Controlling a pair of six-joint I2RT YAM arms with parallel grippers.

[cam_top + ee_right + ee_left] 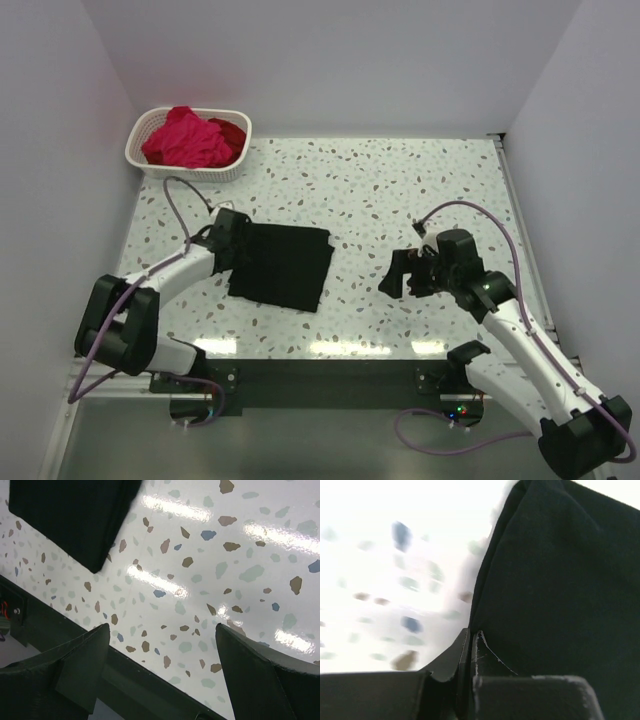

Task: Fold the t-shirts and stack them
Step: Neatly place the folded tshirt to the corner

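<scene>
My left gripper keeps sliding the black t-shirt (pixel 285 265), which is folded flat, over the clear table to the spot (pixel 152 222) in front of the basket and will let go there, beside the basket's side.
A black t-shirt (pixel 285 265) lies folded into a rough rectangle on the speckled table, left of the middle. My left gripper (pixel 240 238) is at its upper left edge and is shut on the cloth there. In the left wrist view the closed left gripper (pixel 470 636) meets the shirt's (pixel 560 580) edge. My right gripper (pixel 405 278) hovers open to the right of the shirt, apart from it. The right wrist view has the open right gripper (pixel 161 627) with bare table between its fingers and a corner of the black t-shirt (pixel 70 520) at upper left. A magenta-pink t-shirt (pixel 185 140) and a deep red t-shirt (pixel 232 132) lie crumpled in the basket.
A white lattice basket (pixel 135 152) stands at the table's back left corner. White walls close in the left, back and right sides. The dark front edge of the table (pixel 75 630) runs just below my right gripper.
</scene>
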